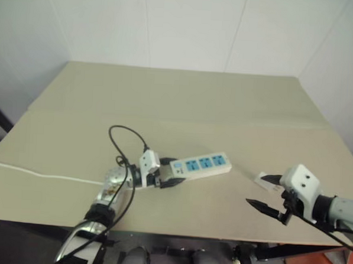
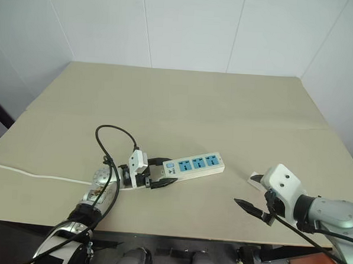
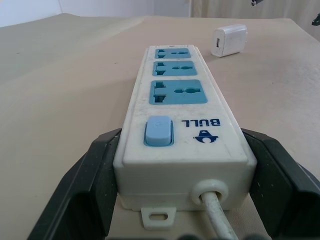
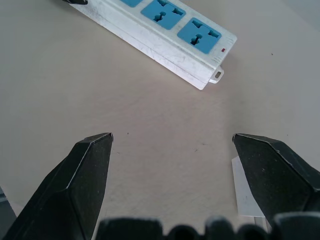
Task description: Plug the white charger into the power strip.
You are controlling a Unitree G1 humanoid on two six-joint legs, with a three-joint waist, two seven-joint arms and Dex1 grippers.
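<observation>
My gripper will push the charger into the blue socket, and the charger will stand upright there, because prongs (image 4: 260, 221) stick out of the white charger's narrow end (image 1: 266, 180).
The power strip (image 1: 205, 163), a long white bar with three blue sockets, lies slantwise near the table's front middle. Its switch end (image 3: 159, 131) and cord exit sit between the black fingers of my left gripper (image 1: 175, 171). Both fingers press against the strip's sides, so the gripper is shut on it. The white charger (image 3: 229, 41) lies on the table beyond the strip's far end, to the right. My right gripper (image 1: 255, 189) hangs open well above the table beside the charger (image 1: 261, 180), with nothing between its fingers (image 4: 85, 170).
The strip's white cord (image 1: 44, 173) runs left along the beige table (image 1: 184, 103) to its left edge. White walls stand close behind and to the right. The table's front edge lies just below both grippers.
</observation>
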